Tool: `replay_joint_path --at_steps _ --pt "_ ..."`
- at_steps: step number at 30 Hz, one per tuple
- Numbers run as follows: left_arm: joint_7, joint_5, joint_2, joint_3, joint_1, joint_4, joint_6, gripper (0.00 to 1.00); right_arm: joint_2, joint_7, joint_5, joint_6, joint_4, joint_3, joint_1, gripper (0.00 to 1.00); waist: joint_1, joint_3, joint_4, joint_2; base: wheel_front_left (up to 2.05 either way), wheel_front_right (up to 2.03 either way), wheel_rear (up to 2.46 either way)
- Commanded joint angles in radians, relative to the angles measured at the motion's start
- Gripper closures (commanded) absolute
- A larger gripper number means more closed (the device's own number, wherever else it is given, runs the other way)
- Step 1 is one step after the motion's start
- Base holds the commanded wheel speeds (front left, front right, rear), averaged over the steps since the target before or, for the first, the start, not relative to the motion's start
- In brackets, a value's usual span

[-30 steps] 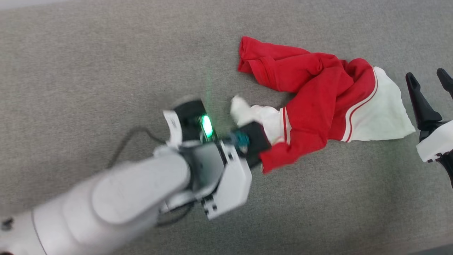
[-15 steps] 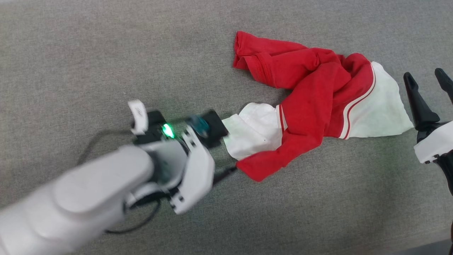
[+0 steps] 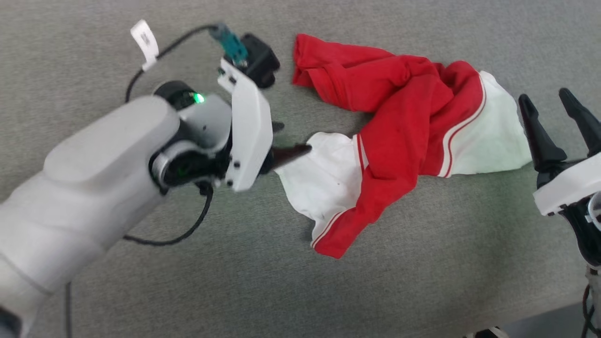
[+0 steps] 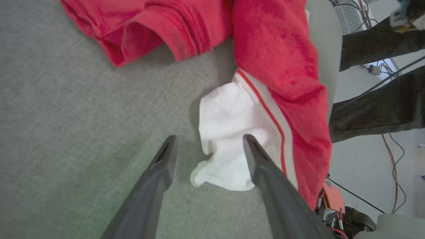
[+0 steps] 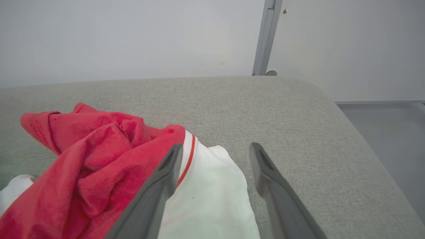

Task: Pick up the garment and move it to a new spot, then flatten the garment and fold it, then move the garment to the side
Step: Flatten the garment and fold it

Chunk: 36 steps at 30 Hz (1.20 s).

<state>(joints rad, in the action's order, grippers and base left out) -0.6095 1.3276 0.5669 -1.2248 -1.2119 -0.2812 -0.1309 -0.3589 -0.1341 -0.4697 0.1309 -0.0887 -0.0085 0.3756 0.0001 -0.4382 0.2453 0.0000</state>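
I expect the garment (image 3: 397,138) to open out wide and smooth when I lift and spread the white sleeves, because loose red folds (image 3: 432,84) are bunched up between them.
The garment (image 3: 413,122), red with white sleeves and striped trim, lies crumpled on the grey padded surface (image 3: 141,263). My left gripper (image 3: 286,139) is open just left of the near white sleeve (image 3: 324,183), one dark fingertip over the sleeve's edge. In the left wrist view the left gripper (image 4: 209,141) is spread wide above that white sleeve (image 4: 229,132), gripping nothing, with the red body of the garment (image 4: 275,49) beyond. My right gripper (image 3: 544,96) is open beside the other white sleeve (image 3: 493,136). In the right wrist view the right gripper (image 5: 216,147) straddles the edge of the garment (image 5: 99,152).
The padded surface ends at a rounded edge (image 5: 362,132) on the right, with floor below. A white wall and a metal post (image 5: 265,36) stand behind it. Off the edge, the left wrist view shows two dark shapes like trouser legs (image 4: 382,109) and loose cables (image 4: 391,159).
My left gripper has opened and let go of the white sleeve, then drawn back to the left. The sleeve now lies spread on the surface. The right gripper has stayed open.
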Motion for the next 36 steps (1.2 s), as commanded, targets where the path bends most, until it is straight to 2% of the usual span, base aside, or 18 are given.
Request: replay_joint_path --at_steps 1,6,12,13,15,16,21,29,32,36 --pt "-0.008 0.012 -0.015 -0.001 -0.008 -0.025 0.001 0.0 0.003 0.006 -0.006 0.0 0.0 -0.001 0.009 0.0 -0.0001 -0.013 0.015 0.0 0.0 0.0 0.0" --pt "-0.041 0.052 -0.081 -0.008 -0.031 -0.157 0.001 0.0 0.014 0.023 -0.008 0.0 -0.011 0.014 0.026 0.0 -0.0001 -0.033 0.049 0.0 0.0 0.0 0.0" --pt "-0.102 0.105 -0.119 -0.028 0.005 -0.212 0.001 0.0 0.025 0.041 -0.012 0.0 -0.034 0.028 0.03 0.0 -0.0001 -0.041 0.075 0.0 0.0 0.0 0.0" --pt "-0.108 0.102 -0.122 -0.033 0.01 -0.206 0.001 0.25 0.024 0.044 -0.013 0.0 -0.036 0.028 0.029 0.0 -0.0001 -0.041 0.076 0.0 0.0 0.0 0.0" --pt "-0.093 0.102 -0.126 -0.034 0.017 -0.202 0.001 0.89 0.023 0.049 -0.014 0.0 -0.042 0.025 0.03 0.0 -0.0001 -0.041 0.074 0.0 0.0 0.0 0.0" --pt "-0.084 0.108 -0.13 -0.032 0.019 -0.206 0.001 1.0 0.021 0.049 -0.012 0.0 -0.044 0.02 0.028 0.0 -0.0001 -0.038 0.068 0.0 0.0 0.0 0.0" --pt "-0.009 0.105 -0.105 -0.014 -0.002 -0.21 0.001 1.0 0.012 0.044 0.0 0.0 -0.04 0.013 0.019 0.0 -0.0001 -0.016 0.027 0.0 0.0 0.0 0.0" --pt "0.099 0.141 0.068 0.04 0.016 -0.223 0.001 1.0 -0.006 0.018 0.011 0.0 -0.014 -0.009 -0.007 0.0 -0.0001 0.03 -0.058 0.0 0.0 0.0 0.0" --pt "0.126 0.112 0.129 0.039 0.016 -0.257 0.001 1.0 -0.011 0.004 0.015 0.0 -0.001 -0.018 -0.018 0.0 -0.0001 0.033 -0.082 0.0 0.0 0.0 0.0" --pt "0.158 0.065 0.179 0.028 0.011 -0.33 0.001 1.0 -0.017 -0.016 0.02 0.0 0.017 -0.02 -0.017 0.0 -0.0001 0.033 -0.098 0.0 0.0 0.0 0.0"
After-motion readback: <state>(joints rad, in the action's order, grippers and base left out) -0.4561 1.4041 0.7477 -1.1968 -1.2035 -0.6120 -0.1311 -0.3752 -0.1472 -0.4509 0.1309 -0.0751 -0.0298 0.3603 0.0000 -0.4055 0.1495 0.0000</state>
